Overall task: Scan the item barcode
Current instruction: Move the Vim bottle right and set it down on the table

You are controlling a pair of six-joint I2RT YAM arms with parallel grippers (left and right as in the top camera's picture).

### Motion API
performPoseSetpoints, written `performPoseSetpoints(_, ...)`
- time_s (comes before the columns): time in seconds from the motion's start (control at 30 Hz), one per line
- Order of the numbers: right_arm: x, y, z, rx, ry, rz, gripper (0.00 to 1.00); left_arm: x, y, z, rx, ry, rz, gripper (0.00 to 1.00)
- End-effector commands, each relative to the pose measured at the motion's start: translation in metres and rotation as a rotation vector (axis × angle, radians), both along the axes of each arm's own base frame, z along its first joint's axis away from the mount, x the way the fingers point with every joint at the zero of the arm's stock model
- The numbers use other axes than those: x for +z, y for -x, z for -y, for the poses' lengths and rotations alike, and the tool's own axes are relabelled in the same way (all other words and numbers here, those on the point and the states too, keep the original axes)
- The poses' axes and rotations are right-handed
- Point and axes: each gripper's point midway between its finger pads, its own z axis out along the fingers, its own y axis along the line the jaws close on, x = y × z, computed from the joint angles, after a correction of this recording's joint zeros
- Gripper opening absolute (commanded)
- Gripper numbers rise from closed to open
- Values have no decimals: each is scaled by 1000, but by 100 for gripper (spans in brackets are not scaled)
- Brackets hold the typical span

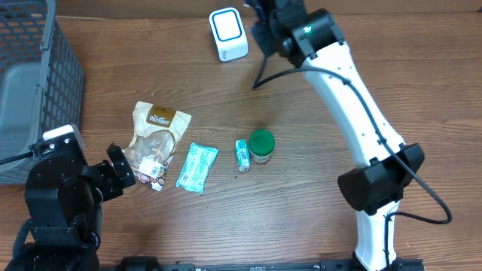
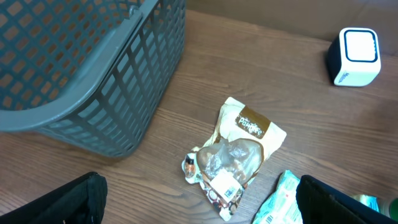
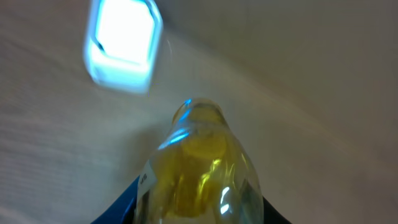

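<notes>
The tabletop (image 1: 395, 102) past the green-lidded jar is clear for the bottle (image 3: 202, 165), so my right gripper should keep moving away from the white scanner and let go of the bottle there.
My right gripper (image 3: 196, 213) is shut on a clear bottle of yellow liquid (image 3: 199, 168) with a white label on its side. The bottle's top points toward the white barcode scanner with a blue-lit face (image 3: 121, 43), which looks blurred and sits a short way beyond it. From overhead, the right gripper (image 1: 261, 24) hovers just right of the scanner (image 1: 228, 34) at the table's far edge; the bottle is hidden under the arm there. My left gripper (image 1: 119, 169) rests open at the front left, its fingers (image 2: 74, 202) wide apart with nothing between them.
A brown-and-cream snack bag (image 1: 157, 143) lies just beyond the left gripper. To its right lie a teal packet (image 1: 197, 167), a small teal item (image 1: 242, 154) and a green-lidded jar (image 1: 262, 145). A grey mesh basket (image 1: 30, 83) fills the far left.
</notes>
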Motion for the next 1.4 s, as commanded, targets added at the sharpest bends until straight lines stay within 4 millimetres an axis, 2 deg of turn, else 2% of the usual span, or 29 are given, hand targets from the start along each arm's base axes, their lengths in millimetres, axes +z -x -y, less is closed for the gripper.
performPoseSetpoints(0.0,-5,4,43,-238,-85,-53,18,3,2,-3,15,-4,11,99)
performPoseSetpoints(0.17,-26,26,111,-437,-116,-215,19,3,2,-3,15,-5,11,100)
performPoseSetpoints(0.37,-44,43,167,-543,-281,-376,20,3,1,-3,15,-4,11,100)
performPoseSetpoints(0.53,-69,57,213,-660,-327,-464,20,3,2,-3,15,-5,11,100)
performPoseSetpoints(0.7,-98,70,251,-780,-345,-518,19,3,2,-3,15,-5,11,100)
performPoseSetpoints(0.8,-114,75,265,-826,-353,-536,20,3,1,-3,15,-4,11,100)
performPoseSetpoints(0.9,-128,77,272,-842,-356,-545,24,3,2,-3,15,-4,11,100)
performPoseSetpoints(1.07,-140,77,272,-844,-356,-546,50,3,2,-3,15,-4,11,99)
performPoseSetpoints(1.23,-141,75,271,-839,-355,-542,65,3,2,-3,15,-5,11,100)
performPoseSetpoints(1.3,-141,76,271,-840,-354,-544,91,3,1,-3,15,-4,11,100)
performPoseSetpoints(1.33,-141,76,271,-840,-354,-545,100,3,2,-3,15,-5,11,99)
performPoseSetpoints(1.37,-141,76,271,-840,-354,-546,100,3,2,-3,15,-4,11,100)
